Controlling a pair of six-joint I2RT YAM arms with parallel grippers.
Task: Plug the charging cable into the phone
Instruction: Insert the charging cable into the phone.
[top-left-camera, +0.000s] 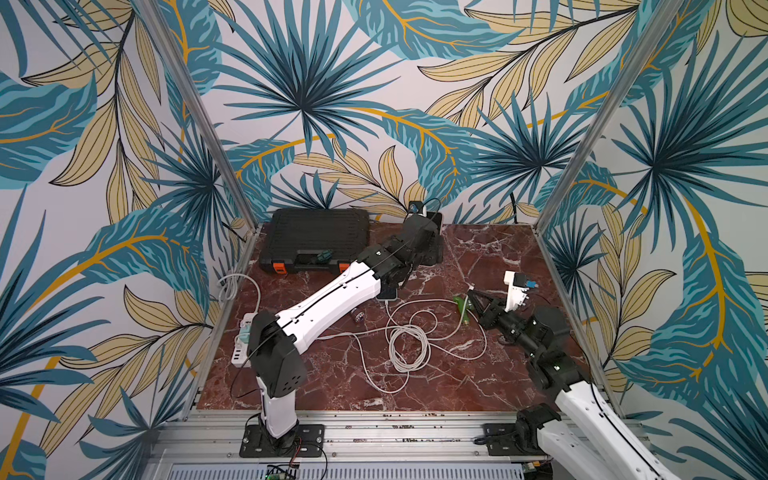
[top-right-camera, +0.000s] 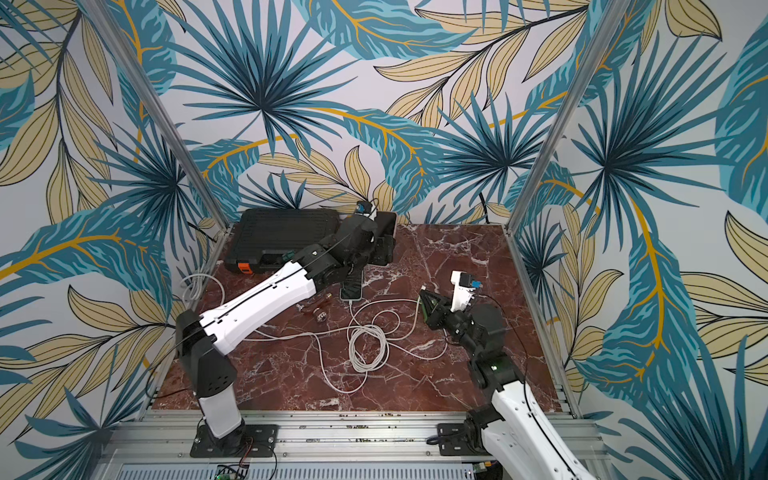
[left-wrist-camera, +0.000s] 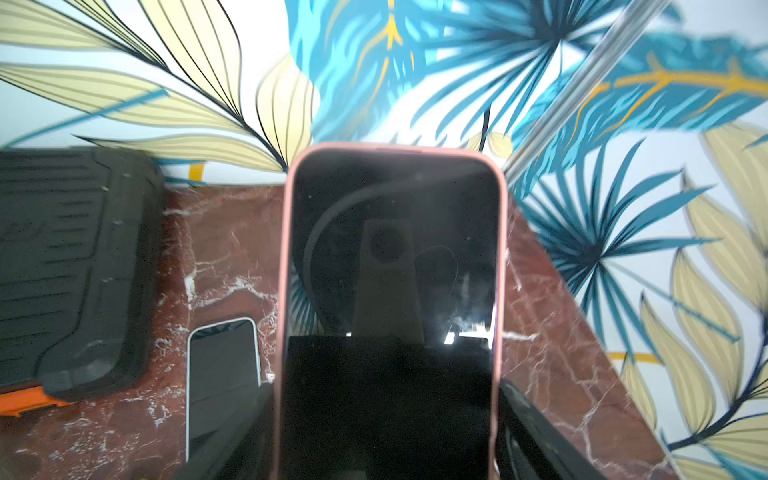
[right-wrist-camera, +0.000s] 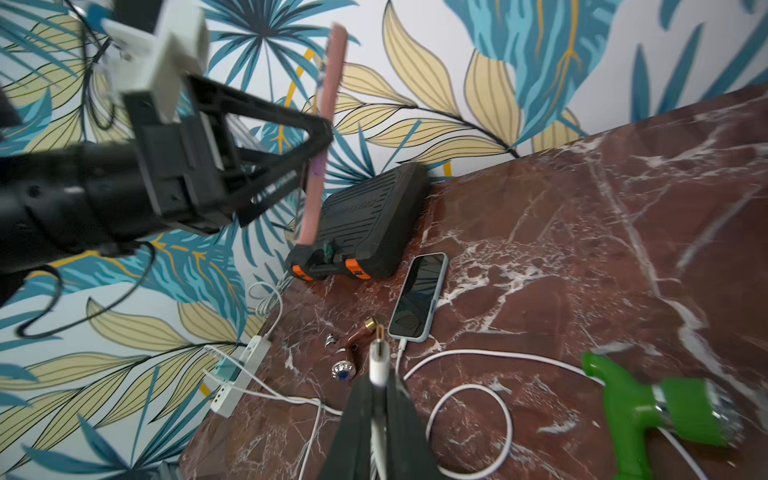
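Note:
The pink-cased phone's lower end points down and sits crooked to the plug, so the robot's left gripper should pull the phone back and tip its lower end toward the right gripper.
A phone in a pink case is held up off the table near the back wall, its dark screen facing the left wrist camera. My left gripper is shut on its lower part, one finger against each long side. Both top views show this phone, and the right wrist view shows it edge-on. My right gripper is shut on the charging cable's white plug, whose metal tip points toward the phone. The plug hangs right of centre, well apart from the phone.
A second phone in a pale blue case lies flat mid-table with a white cable in it. Loose cable coils cover the centre. A black tool case stands back left, a white power strip at the left edge, a green tool by my right gripper.

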